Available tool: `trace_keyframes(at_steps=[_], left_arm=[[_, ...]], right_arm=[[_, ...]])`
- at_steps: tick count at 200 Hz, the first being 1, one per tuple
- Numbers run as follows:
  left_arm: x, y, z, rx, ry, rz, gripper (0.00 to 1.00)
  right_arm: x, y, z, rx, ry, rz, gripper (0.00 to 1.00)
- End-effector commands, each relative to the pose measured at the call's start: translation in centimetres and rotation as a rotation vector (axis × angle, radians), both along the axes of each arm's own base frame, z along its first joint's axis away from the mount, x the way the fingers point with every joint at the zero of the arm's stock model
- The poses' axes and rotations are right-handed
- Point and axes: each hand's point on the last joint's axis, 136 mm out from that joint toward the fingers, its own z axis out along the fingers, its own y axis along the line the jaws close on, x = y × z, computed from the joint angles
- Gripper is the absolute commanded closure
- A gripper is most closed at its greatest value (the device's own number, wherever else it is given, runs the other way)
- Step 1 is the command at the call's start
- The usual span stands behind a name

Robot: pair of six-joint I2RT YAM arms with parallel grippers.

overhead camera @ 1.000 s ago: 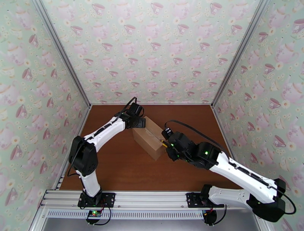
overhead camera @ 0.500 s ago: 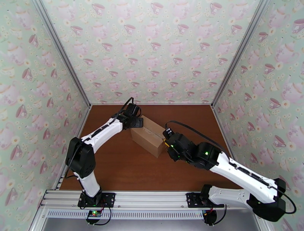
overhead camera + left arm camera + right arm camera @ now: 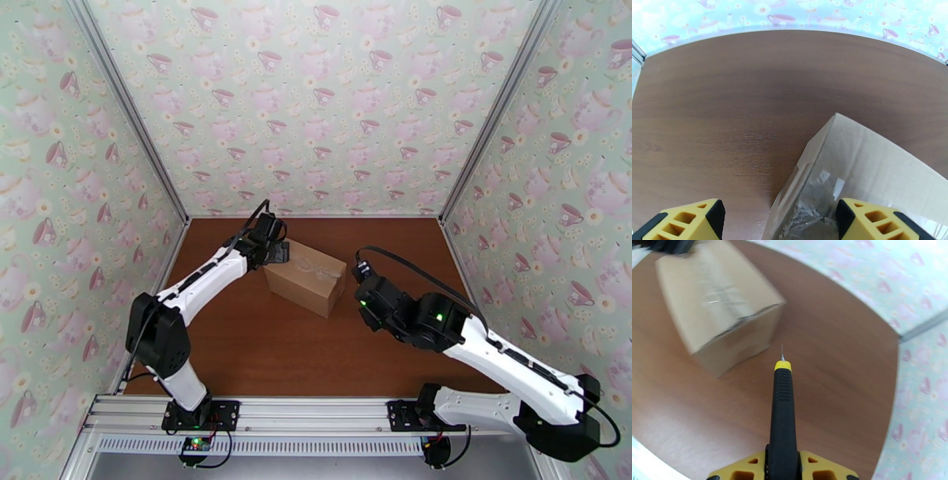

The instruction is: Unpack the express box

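The craft knife's blade is clear of the express box, and the table beside it is open. My right gripper should go down next until the knife lies flat.
The express box [image 3: 304, 276], a plain brown carton with clear tape along its top seam, sits closed on the table's middle. My left gripper [image 3: 276, 253] is at its far left end. In the left wrist view the left gripper [image 3: 778, 221] stands open. One yellow finger [image 3: 873, 221] is over the express box [image 3: 869, 169] top, and the other finger [image 3: 683, 223] is over bare table, clear of the carton's side. My right gripper [image 3: 360, 278] hovers just right of the box, shut on a black craft knife [image 3: 783, 409]. The blade tip points at the table beside the express box [image 3: 717, 307].
The brown table [image 3: 261, 347] is enclosed by teacup-patterned walls [image 3: 332, 110] on three sides. An aluminium rail [image 3: 316, 414] with both arm bases runs along the near edge. Bare table surface lies in front of the box and toward the back.
The box has turned and slid left along with my left gripper. My right gripper with the knife has drawn back to the right, off the box's end.
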Motion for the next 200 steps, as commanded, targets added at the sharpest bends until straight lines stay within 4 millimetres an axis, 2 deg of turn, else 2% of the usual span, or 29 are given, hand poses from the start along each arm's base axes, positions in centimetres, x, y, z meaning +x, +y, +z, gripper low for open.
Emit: trace_keyframes(at_steps=[1,24,45,83,98,116,140,157,186,200], left_arm=[[-1.0,0.4,3.5,0.006,-0.057,-0.009,0.20],[-1.8,0.6,5.5,-0.021,-0.080,-0.015,0.19],[-2.8,1.1,6.6,-0.037,-0.089,-0.007,0.19],[-5.2,2.3,7.1,-0.092,-0.107,0.021,0.19],[-6.2,2.6,7.2,-0.127,-0.115,0.028,0.18],[-7.4,2.8,7.1,-0.160,-0.113,0.032,0.18],[-8.6,3.3,7.0,-0.171,-0.107,0.031,0.18],[-9.2,4.0,6.9,-0.155,-0.107,0.042,0.18],[-10.0,4.8,6.6,-0.128,-0.102,0.048,0.19],[-10.3,5.1,6.5,-0.119,-0.105,0.051,0.18]], right_arm=[[2.6,-2.3,-0.2,-0.046,-0.066,-0.147,1.00],[5.0,-3.8,-1.4,-0.029,-0.080,-0.236,1.00],[7.1,-5.2,-2.7,-0.076,-0.093,-0.293,1.00],[11.3,-8.3,-5.5,-0.171,-0.094,-0.454,1.00],[13.0,-9.0,-7.3,-0.180,-0.074,-0.499,1.00],[14.6,-10.5,-9.4,-0.277,-0.063,-0.565,1.00],[16.0,-12.3,-13.0,-0.362,0.008,-0.627,1.00],[16.6,-12.5,-14.9,-0.375,0.044,-0.645,1.00],[17.3,-12.1,-16.6,-0.354,0.074,-0.659,1.00],[17.5,-11.8,-17.2,-0.347,0.088,-0.660,0.95]])
